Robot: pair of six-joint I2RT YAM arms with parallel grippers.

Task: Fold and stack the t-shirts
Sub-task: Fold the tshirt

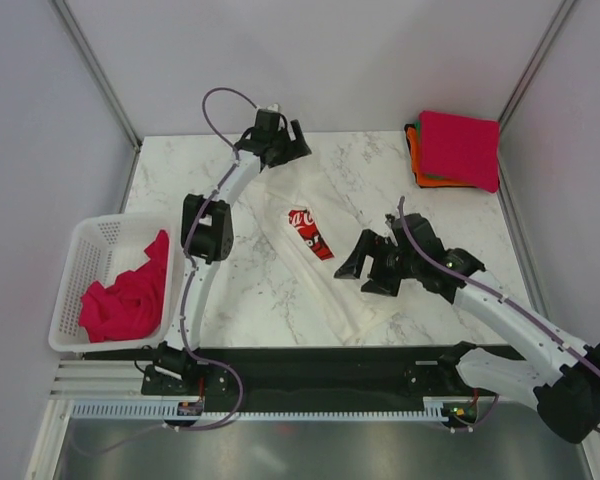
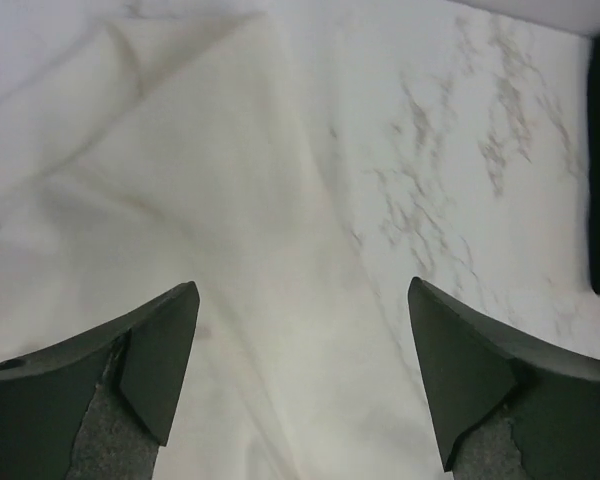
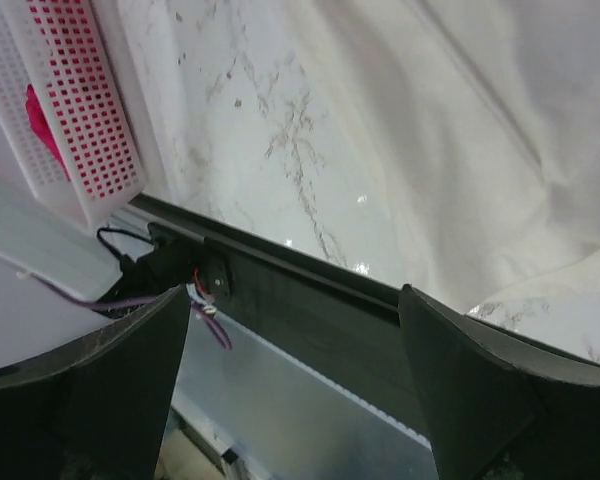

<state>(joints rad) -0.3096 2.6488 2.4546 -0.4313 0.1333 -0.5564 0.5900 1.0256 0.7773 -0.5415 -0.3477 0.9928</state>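
Observation:
The white t-shirt's near end is crooked, so the robot's left gripper and right gripper should grab its corners and pull the t-shirt straight before folding.
A white t-shirt with a red Coca-Cola print lies on the marble table as a long diagonal strip. My left gripper is open and empty over its far end; the left wrist view shows the white cloth under the gripper. My right gripper is open and empty just right of the strip's near half; in the right wrist view the cloth lies ahead of it. A folded stack, magenta on top of orange and green, sits at the back right.
A white lattice basket at the left table edge holds a crumpled magenta t-shirt; the basket also shows in the right wrist view. The black base rail runs along the near edge. Grey walls enclose the table.

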